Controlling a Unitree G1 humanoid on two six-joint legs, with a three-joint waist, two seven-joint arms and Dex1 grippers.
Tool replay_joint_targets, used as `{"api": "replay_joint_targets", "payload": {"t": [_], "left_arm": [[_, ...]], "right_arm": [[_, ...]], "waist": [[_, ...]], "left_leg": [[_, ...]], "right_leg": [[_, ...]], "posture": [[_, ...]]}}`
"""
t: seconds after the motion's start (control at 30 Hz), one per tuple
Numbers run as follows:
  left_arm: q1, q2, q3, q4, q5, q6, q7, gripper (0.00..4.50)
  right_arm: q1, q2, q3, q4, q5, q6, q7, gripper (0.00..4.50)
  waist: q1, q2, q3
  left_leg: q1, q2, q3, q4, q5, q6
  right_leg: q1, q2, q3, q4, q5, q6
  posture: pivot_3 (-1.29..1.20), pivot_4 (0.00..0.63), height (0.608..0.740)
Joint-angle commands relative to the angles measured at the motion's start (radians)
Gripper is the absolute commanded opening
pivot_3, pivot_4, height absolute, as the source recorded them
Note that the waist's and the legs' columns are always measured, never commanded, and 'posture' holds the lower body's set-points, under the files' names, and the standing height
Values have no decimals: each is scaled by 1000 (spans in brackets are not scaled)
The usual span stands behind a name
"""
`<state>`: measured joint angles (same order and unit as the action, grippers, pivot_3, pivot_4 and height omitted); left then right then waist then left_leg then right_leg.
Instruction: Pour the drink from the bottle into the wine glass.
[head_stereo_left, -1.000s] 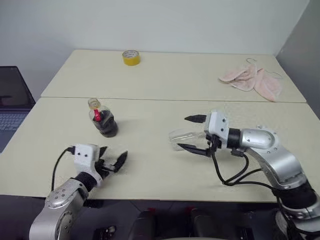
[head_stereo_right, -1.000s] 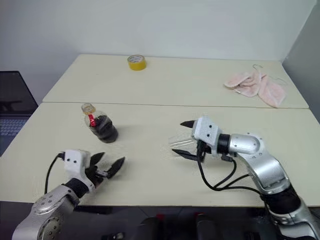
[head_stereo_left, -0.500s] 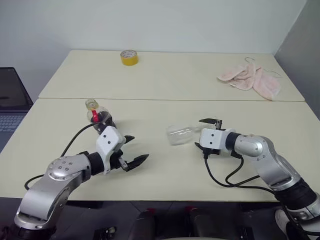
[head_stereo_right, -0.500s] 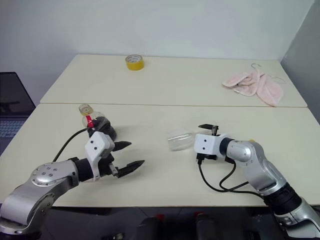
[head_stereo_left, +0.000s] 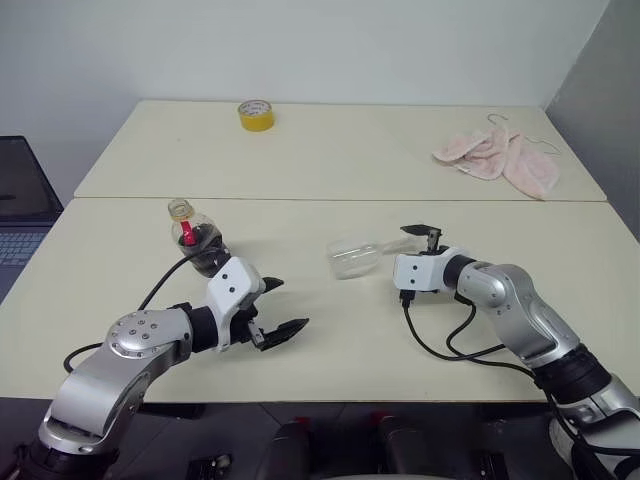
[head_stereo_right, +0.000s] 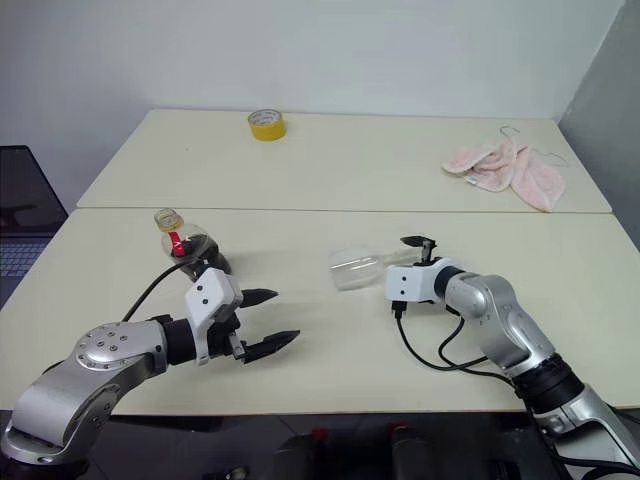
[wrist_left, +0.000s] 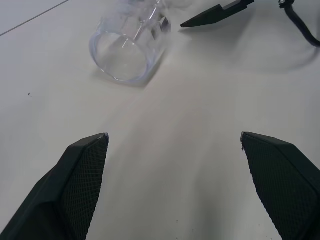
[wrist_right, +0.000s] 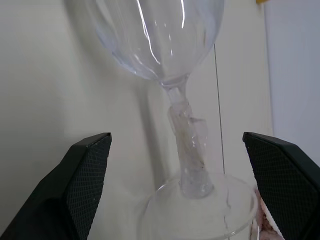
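Observation:
A crinkled clear wrap (wrist_right: 189, 140) binds the glass's stem between the bowl and the foot, so the wine glass (head_stereo_left: 357, 259) will stay together when I turn it upright.
The wine glass (head_stereo_left: 352, 257) lies on its side on the near table, bowl toward my left, stem and foot (wrist_right: 192, 202) toward my right. My right gripper (head_stereo_left: 402, 256) is at the foot end, open, its fingers (wrist_right: 87, 170) spread on either side of the stem without touching it. The bottle (head_stereo_left: 203, 243), holding the dark drink, stands on the table at the left with its cap (head_stereo_left: 181, 209) off. My left gripper (head_stereo_left: 285, 306) hovers open and empty just in front and to the right of the bottle, pointing toward the glass (wrist_left: 127, 52).
A yellow tape roll (head_stereo_left: 255, 114) sits on the far table. A pink cloth (head_stereo_left: 495, 160) lies at the far right. A laptop (head_stereo_left: 18, 215) stands off the table's left edge. A seam (head_stereo_left: 330, 199) separates the two tables.
My left arm has swung up and right, from the table's front edge to beside the bottle. My right gripper has rolled and shifted from around the glass's bowl to its stem end.

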<state>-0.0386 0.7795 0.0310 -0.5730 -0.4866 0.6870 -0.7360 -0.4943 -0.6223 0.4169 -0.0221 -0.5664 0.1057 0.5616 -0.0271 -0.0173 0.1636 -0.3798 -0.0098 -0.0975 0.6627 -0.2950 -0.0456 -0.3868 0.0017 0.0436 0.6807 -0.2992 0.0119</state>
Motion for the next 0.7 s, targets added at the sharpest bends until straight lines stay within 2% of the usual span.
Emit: {"api": "replay_joint_targets", "payload": {"t": [0.03, 0.33, 0.47, 0.7], "left_arm": [[-11, -7, -4, -12, 1, -16, -5, 4466], [-13, -15, -2, -11, -10, -3, -8, 4466], [-20, -18, -2, -7, -11, 0, -8, 4500], [-24, -24, -1, -6, -12, 5, -3, 4500]], "right_arm": [[-45, 28, -2, 35, -45, -32, -53, 4500], [-100, 115, 4, 164, -108, -60, -142, 4500], [-92, 143, 8, 203, -121, -64, -168, 3628], [-64, 170, -34, 176, -96, -40, -189, 1169]], "waist": [[-1, 0, 0], [-3, 0, 0], [-3, 0, 0], [-3, 0, 0]], "left_leg": [[0, 0, 0, 0, 0, 0], [0, 0, 0, 0, 0, 0], [0, 0, 0, 0, 0, 0], [0, 0, 0, 0, 0, 0]], "right_leg": [[0, 0, 0, 0, 0, 0], [0, 0, 0, 0, 0, 0], [0, 0, 0, 0, 0, 0], [0, 0, 0, 1, 0, 0]], "posture": [[0, 150, 740], [0, 150, 740], [0, 150, 740], [0, 150, 740]]}}
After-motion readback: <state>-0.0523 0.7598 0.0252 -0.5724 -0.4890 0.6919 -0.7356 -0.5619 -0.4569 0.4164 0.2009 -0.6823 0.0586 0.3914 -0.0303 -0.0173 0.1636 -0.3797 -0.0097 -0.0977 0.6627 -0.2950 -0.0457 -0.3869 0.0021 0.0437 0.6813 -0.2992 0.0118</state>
